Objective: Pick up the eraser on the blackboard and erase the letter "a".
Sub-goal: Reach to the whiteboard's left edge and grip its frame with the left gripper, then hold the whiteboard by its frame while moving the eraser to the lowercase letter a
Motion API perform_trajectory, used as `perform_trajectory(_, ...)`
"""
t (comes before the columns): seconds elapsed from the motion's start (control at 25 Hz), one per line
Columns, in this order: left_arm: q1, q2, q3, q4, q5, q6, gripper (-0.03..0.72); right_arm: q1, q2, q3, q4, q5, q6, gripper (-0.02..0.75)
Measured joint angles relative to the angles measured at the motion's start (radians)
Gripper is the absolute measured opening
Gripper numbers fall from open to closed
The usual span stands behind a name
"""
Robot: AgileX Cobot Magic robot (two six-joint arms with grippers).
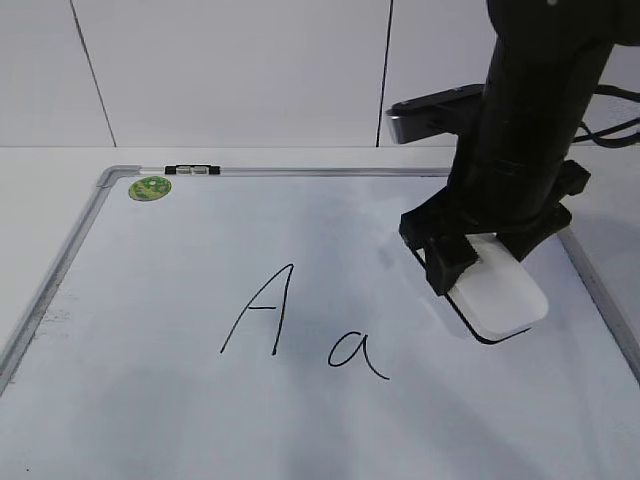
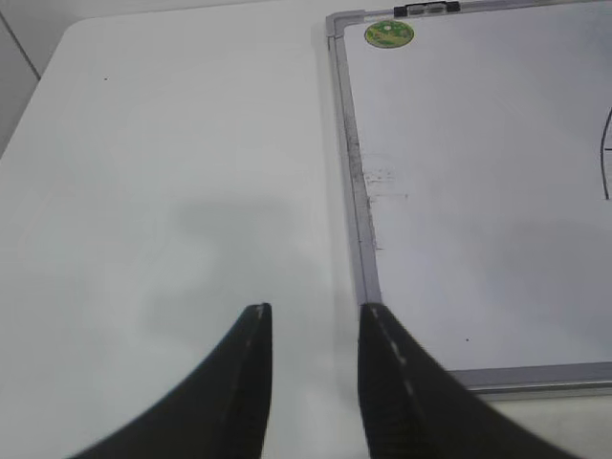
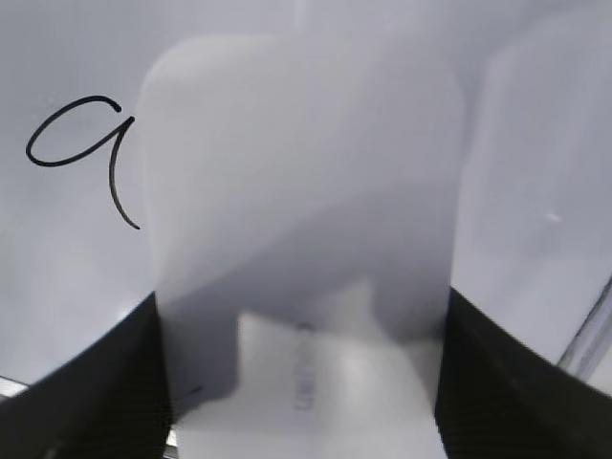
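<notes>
The eraser has the whiteboard (image 1: 200,250) unheld under it, so my left gripper should keep the whiteboard's nearest side frame (image 1: 49,286) steady before my right gripper wipes off the letter "a".
My right gripper (image 1: 478,258) is shut on the white eraser (image 1: 497,295) and holds it over the right part of the whiteboard (image 1: 180,400), its black felt side down. In the right wrist view the eraser (image 3: 301,210) fills the middle between the black fingers (image 3: 301,316). The handwritten letter "a" (image 1: 357,353) lies a little left of and in front of the eraser; it also shows in the right wrist view (image 3: 81,143), just left of the eraser's edge. My left gripper (image 2: 314,316) is open and empty over the table, beside the whiteboard's left frame (image 2: 363,258).
A capital "A" (image 1: 258,310) is written left of the small "a". A round green magnet (image 1: 150,187) sits at the board's far left corner, also in the left wrist view (image 2: 389,34). A black-and-silver clip (image 1: 191,169) is on the top frame.
</notes>
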Motion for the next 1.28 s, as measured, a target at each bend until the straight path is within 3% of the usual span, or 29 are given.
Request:
perform_trajectory(0.36, -0.025, 0.366, -0.065, -0.011, -0.101, 0.0, 0.239, 0.0, 0.009, -0.008, -0.003, 0.0, 0.0, 0.563)
perform_trajectory(0.84, -0.033, 1.008, -0.372, -0.063, -0.192, 0.0, 0.239, 0.0, 0.009, -0.008, -0.004, 0.0, 0.0, 0.563)
perform_trajectory(1.28, -0.033, 1.489, -0.575, -0.102, -0.231, 0.0, 0.239, 0.0, 0.009, -0.008, -0.004, 0.0, 0.002, 0.563)
